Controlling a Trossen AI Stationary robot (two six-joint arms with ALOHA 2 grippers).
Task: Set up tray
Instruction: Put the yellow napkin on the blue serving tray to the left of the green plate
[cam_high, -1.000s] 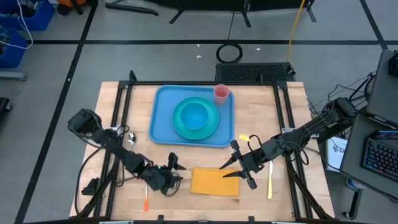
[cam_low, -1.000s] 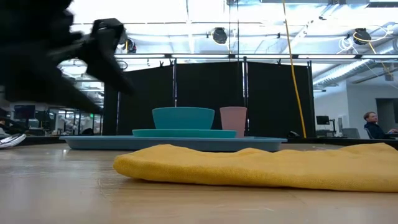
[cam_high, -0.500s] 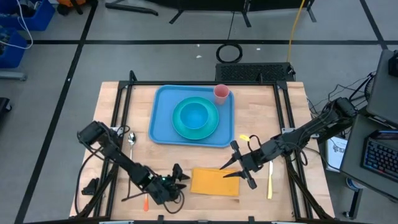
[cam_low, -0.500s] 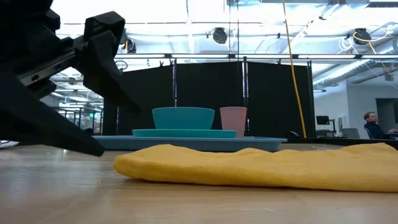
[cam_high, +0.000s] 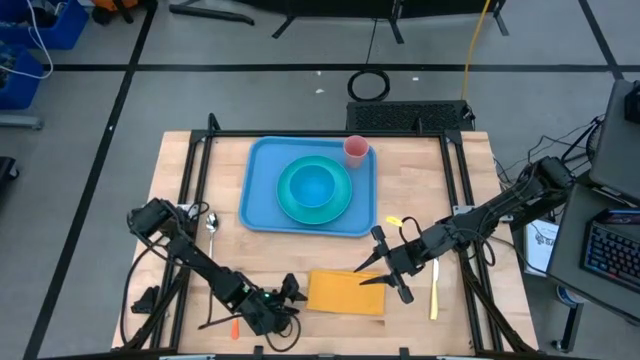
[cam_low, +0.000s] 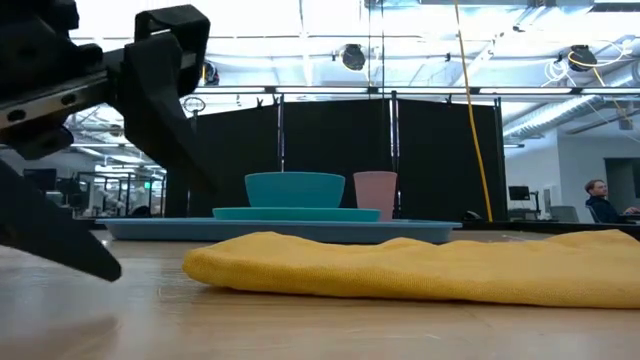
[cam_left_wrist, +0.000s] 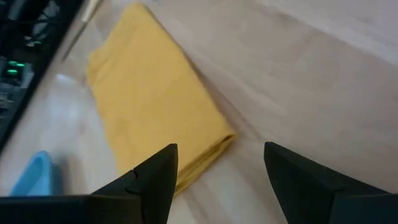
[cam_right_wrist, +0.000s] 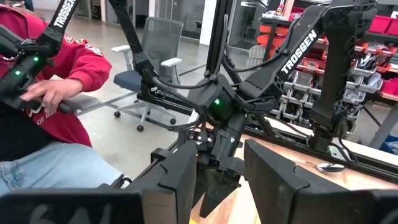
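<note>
The open fingers of my left gripper are hanging short of the yellow napkin's front corner (cam_left_wrist: 227, 135), so I should reach in low, pinch that corner (cam_left_wrist: 224, 138) and draw the napkin closer.
The light-blue tray (cam_high: 262, 200) lies at the table's far middle and carries a teal plate (cam_high: 345, 205), a teal bowl (cam_high: 313, 185) and a pink cup (cam_high: 356, 150). A folded yellow napkin (cam_high: 346, 292) lies flat near the front edge. My left gripper (cam_high: 292, 296) hangs open and low, just left of the napkin's left edge (cam_left_wrist: 205, 158), its fingers slanting down toward it. My right gripper (cam_high: 385, 270) is open and empty, held level, well above the napkin's far right corner.
A spoon (cam_high: 212, 222) lies left of the tray. An orange-handled utensil (cam_high: 234, 328) lies at the front left, behind my left arm. A yellow utensil (cam_high: 434, 290) lies right of the napkin, and a small yellow thing (cam_high: 393, 221) right of the tray. A person in red (cam_right_wrist: 56, 93) sits at the table's near side.
My left gripper has moved toward the table's near edge and toward the napkin, sinking closer to the tabletop and rolling a little. It has stayed open. The napkin, the tray and my right gripper have kept still.
</note>
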